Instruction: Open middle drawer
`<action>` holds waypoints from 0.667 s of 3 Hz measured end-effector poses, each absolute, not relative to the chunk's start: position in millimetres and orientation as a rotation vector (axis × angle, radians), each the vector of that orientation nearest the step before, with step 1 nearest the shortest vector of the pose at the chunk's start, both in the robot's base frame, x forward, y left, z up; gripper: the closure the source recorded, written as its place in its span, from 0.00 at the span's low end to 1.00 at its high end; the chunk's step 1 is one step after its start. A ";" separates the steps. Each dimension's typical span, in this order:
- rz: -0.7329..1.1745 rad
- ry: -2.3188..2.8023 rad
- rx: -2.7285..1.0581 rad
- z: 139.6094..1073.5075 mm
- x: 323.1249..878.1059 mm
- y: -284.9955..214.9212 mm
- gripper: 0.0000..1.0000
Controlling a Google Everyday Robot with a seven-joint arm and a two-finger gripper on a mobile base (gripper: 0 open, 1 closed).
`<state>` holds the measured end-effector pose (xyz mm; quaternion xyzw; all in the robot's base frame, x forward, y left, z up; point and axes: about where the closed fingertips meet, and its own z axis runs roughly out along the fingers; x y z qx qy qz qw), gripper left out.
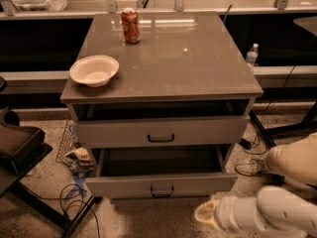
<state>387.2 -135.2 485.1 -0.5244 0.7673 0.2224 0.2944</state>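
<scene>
I should go up over the partly open middle drawer's front (183, 187), because my gripper hangs below it. I should then reach into the drawer's dark inside (193, 162) and pull the drawer's front farther out.
The grey cabinet (163, 58) shows two drawer fronts. The upper front (208, 131) has a black bar handle and a dark gap above it. Below it the middle drawer (124, 186) stands pulled out, its dark inside open to view and its small black handle (162, 190) at the centre. No third drawer shows beneath it. My gripper (205, 214), a cream tip on a white arm, is at the lower right. It hangs below and to the right of the handle, apart from the drawer front, and holds nothing that I can see.
A red soda can (131, 26) and a white bowl (94, 70) stand on the cabinet top. A water bottle (252, 54) is at the back right. A black chair (17, 148), floor cables (74, 202) and clutter (79, 156) lie left; a shoe (247, 167) lies right.
</scene>
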 end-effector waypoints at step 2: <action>0.514 2.055 -1.364 486.7 385.6 -144.7 1.00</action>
